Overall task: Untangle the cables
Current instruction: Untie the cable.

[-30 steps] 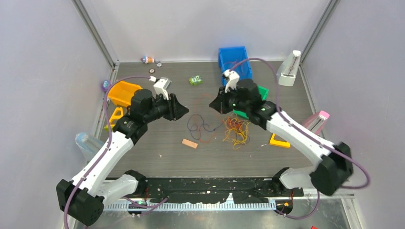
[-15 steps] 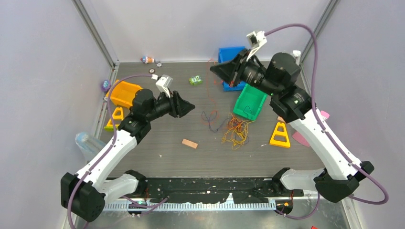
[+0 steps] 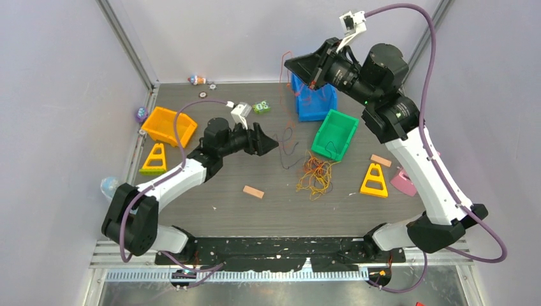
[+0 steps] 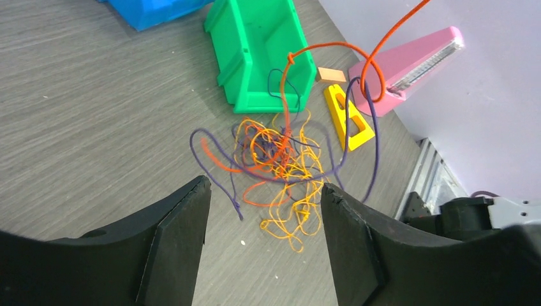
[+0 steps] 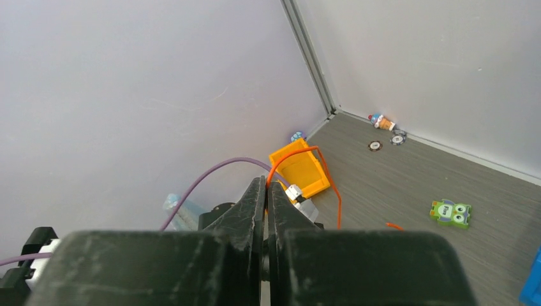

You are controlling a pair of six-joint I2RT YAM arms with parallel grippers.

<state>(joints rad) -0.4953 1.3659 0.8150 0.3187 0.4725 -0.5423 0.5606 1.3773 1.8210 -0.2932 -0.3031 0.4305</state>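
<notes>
The red (image 4: 361, 80) cable in my right gripper has a dark purple loop hanging on it, so my left gripper should take hold of the loop (image 3: 285, 132) and pull it away.
The tangle of thin orange-yellow, red and dark purple cables (image 3: 314, 173) lies on the table in front of the green bin (image 3: 334, 132); it also shows in the left wrist view (image 4: 281, 156). My right gripper (image 3: 288, 62) is raised high and shut on a red cable (image 5: 307, 159) that hangs from its tip down to the bunch (image 3: 282, 95). A dark purple cable (image 3: 287, 140) is lifted in a loop beside it. My left gripper (image 3: 274, 144) is open and empty, well above the table just left of the raised strands (image 4: 261, 191).
A blue bin (image 3: 314, 95) stands at the back, an orange bin (image 3: 170, 126) at the left. Yellow triangles (image 3: 374, 180) (image 3: 154, 159), a small wooden block (image 3: 253, 191), a pink piece (image 3: 403, 181) and a green toy (image 3: 260, 107) lie around.
My right gripper has risen further with the red cable, drawing it and a purple loop up from the bunch. My left gripper has moved right, towards the lifted strands.
</notes>
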